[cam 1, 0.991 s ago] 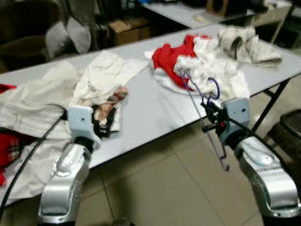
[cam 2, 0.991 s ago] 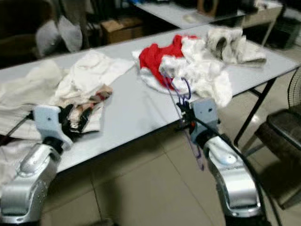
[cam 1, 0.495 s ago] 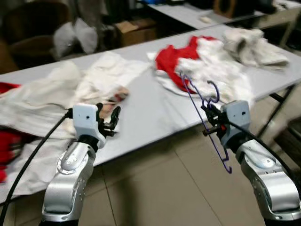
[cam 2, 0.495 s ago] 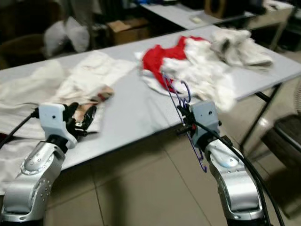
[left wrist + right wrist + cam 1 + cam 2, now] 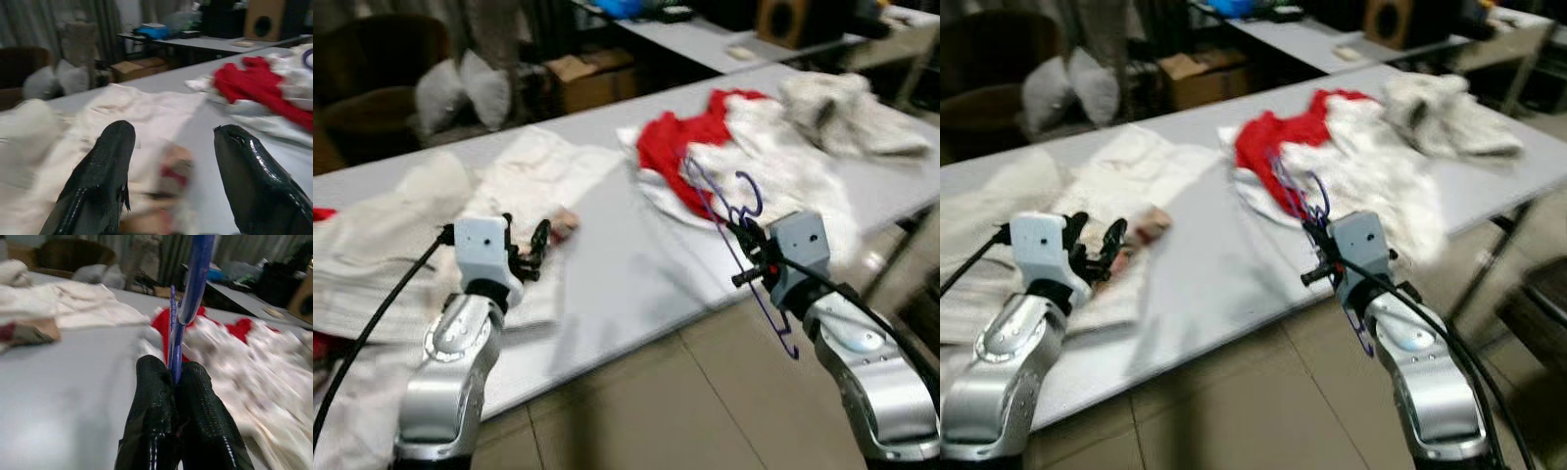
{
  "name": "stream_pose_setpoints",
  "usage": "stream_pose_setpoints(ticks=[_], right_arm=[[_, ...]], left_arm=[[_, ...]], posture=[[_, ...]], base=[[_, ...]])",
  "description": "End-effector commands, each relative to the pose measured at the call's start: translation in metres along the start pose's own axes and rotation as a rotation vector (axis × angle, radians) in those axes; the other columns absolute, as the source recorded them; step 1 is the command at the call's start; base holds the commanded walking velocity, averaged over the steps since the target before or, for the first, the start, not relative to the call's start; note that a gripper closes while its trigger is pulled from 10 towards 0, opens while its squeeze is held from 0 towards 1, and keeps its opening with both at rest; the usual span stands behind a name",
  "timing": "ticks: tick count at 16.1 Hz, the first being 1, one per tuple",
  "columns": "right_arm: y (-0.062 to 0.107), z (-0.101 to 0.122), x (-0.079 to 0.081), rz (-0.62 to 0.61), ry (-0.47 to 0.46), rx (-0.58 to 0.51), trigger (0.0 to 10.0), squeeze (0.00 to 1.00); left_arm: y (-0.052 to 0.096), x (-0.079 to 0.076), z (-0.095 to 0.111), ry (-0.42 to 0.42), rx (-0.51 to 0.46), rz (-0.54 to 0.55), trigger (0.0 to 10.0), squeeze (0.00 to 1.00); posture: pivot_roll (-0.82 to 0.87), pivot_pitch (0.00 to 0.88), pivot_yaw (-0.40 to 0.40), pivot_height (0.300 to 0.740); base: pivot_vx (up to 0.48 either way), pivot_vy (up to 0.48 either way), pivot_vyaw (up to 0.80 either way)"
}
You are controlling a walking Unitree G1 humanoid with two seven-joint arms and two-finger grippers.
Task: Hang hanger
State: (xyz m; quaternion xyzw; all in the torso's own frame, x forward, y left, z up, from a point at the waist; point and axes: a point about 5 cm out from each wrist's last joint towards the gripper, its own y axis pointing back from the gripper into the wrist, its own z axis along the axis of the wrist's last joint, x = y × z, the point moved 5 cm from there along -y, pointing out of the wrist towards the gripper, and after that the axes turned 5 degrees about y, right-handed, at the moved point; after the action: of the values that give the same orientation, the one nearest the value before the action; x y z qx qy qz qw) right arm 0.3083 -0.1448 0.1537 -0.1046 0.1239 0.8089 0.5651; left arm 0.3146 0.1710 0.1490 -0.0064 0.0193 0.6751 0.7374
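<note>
The brown patch (image 5: 565,224) is lying against the white garment's limp edge (image 5: 561,188). The patch will hang down and come along when I lift the white garment.
A thin blue-purple wire hanger (image 5: 736,223) stands tilted in front of the table's near edge, hook up. My right gripper (image 5: 745,257) is shut on its wire, and in the right wrist view the hanger (image 5: 188,289) rises from between the two pressed black fingers (image 5: 151,431). My left gripper (image 5: 524,250) is open over the cream clothes (image 5: 524,171) on the left of the grey table (image 5: 617,255). Its two fingers (image 5: 95,181) stand wide apart with nothing between them. A red garment (image 5: 680,137) and white clothes (image 5: 773,162) lie piled behind the hanger.
More white and cream clothes (image 5: 372,235) hang over the table's left edge. A second table (image 5: 705,39) with a speaker (image 5: 783,15), cardboard boxes (image 5: 592,78) and pillows (image 5: 460,88) stand behind. Tiled floor (image 5: 656,401) lies in front between my arms.
The camera has shifted and the view is blurred. My right gripper has kept the hanger at about the same height. My left gripper has stayed at about the same height over the cream clothes.
</note>
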Motion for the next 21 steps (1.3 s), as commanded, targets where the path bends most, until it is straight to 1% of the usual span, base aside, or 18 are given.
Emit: stream_pose_setpoints(ticks=[1, 2, 3, 4, 5, 6, 7, 8, 10, 11, 13, 14, 17, 18, 19, 20, 21], right_arm=[[-0.001, 0.008, 0.005, 0.021, -0.032, -0.037, 10.0, 0.00], [-0.001, 0.008, 0.006, 0.024, -0.035, -0.040, 10.0, 0.00], [0.000, 0.008, 0.007, 0.028, -0.033, -0.041, 10.0, 0.00], [0.000, 0.009, 0.008, 0.032, -0.036, -0.045, 10.0, 0.00], [0.001, 0.009, 0.009, 0.029, -0.042, -0.048, 10.0, 0.00], [0.001, 0.009, 0.008, 0.025, -0.048, -0.049, 10.0, 0.00], [0.001, 0.009, 0.008, 0.023, -0.050, -0.049, 10.0, 0.00], [0.001, 0.009, 0.008, 0.022, -0.054, -0.049, 10.0, 0.00], [0.000, 0.009, 0.009, 0.024, -0.057, -0.050, 10.0, 0.00], [-0.001, 0.009, 0.011, 0.030, -0.058, -0.051, 10.0, 0.00], [-0.001, 0.011, 0.011, 0.033, -0.055, -0.055, 10.0, 0.00], [0.000, 0.011, 0.009, 0.031, -0.053, -0.055, 10.0, 0.00], [0.000, 0.011, 0.007, 0.029, -0.047, -0.055, 10.0, 0.00], [0.000, 0.011, 0.007, 0.029, -0.046, -0.056, 10.0, 0.00], [0.000, 0.012, 0.007, 0.030, -0.044, -0.059, 10.0, 0.00], [0.001, 0.013, 0.008, 0.032, -0.042, -0.060, 10.0, 0.00], [0.001, 0.013, 0.008, 0.033, -0.042, -0.060, 10.0, 0.00]], left_arm=[[0.001, 0.015, -0.003, -0.035, 0.021, 0.047, 10.0, 0.00], [0.000, 0.023, -0.002, -0.050, 0.021, 0.043, 10.0, 0.15], [0.000, 0.026, 0.000, -0.050, 0.015, 0.026, 10.0, 1.00], [-0.001, 0.036, -0.007, -0.125, 0.074, 0.030, 10.0, 1.00], [-0.001, 0.050, -0.013, -0.214, 0.136, 0.017, 10.0, 1.00], [0.000, 0.057, -0.014, -0.245, 0.159, 0.010, 10.0, 0.95], [0.000, 0.060, -0.014, -0.250, 0.170, 0.002, 10.0, 0.37], [0.000, 0.067, -0.017, -0.284, 0.210, -0.040, 10.0, 0.00], [-0.003, 0.071, -0.027, -0.349, 0.277, -0.107, 10.0, 0.00], [-0.008, 0.077, -0.031, -0.369, 0.296, -0.107, 10.0, 0.00], [-0.020, 0.079, -0.031, -0.372, 0.299, -0.136, 10.0, 0.00], [-0.025, 0.079, -0.031, -0.360, 0.294, -0.152, 10.0, 0.00], [-0.037, 0.081, -0.038, -0.394, 0.318, -0.167, 10.0, 0.00], [-0.038, 0.082, -0.039, -0.410, 0.325, -0.163, 9.6, 0.00], [-0.039, 0.086, -0.044, -0.438, 0.337, -0.161, 4.5, 0.00], [-0.039, 0.087, -0.045, -0.441, 0.339, -0.164, 3.6, 0.00], [-0.038, 0.088, -0.045, -0.439, 0.340, -0.165, 2.3, 0.00]], posture=[[-0.15, 0.000, 0.056, 0.740], [-0.15, 0.000, 0.058, 0.740], [-0.15, 0.000, 0.062, 0.740], [-0.15, 0.000, 0.068, 0.740], [-0.16, 0.000, 0.076, 0.740], [-0.16, 0.000, 0.079, 0.740], [-0.16, 0.000, 0.079, 0.740], [-0.15, 0.000, 0.080, 0.740], [-0.14, 0.000, 0.072, 0.740], [-0.15, 0.000, 0.070, 0.740], [-0.15, 0.000, 0.070, 0.740], [-0.16, 0.000, 0.070, 0.740], [-0.17, 0.000, 0.068, 0.740], [-0.17, 0.000, 0.067, 0.740], [-0.18, 0.000, 0.066, 0.740], [-0.18, 0.000, 0.065, 0.740], [-0.18, 0.000, 0.064, 0.740]], base=[[0.000, 0.000, 0.00], [0.000, 0.000, 0.00], [0.000, 0.000, 0.00], [0.000, 0.000, 0.00], [0.000, 0.000, 0.00], [0.000, 0.000, 0.00], [0.000, 0.000, 0.00], [0.000, 0.000, 0.00], [0.000, 0.000, 0.00], [0.000, 0.000, 0.00], [0.000, 0.000, 0.00], [0.000, 0.000, 0.00], [0.000, 0.000, 0.00], [0.000, 0.000, 0.00], [0.000, 0.000, 0.00], [0.000, 0.000, 0.00], [0.000, 0.000, 0.00]])
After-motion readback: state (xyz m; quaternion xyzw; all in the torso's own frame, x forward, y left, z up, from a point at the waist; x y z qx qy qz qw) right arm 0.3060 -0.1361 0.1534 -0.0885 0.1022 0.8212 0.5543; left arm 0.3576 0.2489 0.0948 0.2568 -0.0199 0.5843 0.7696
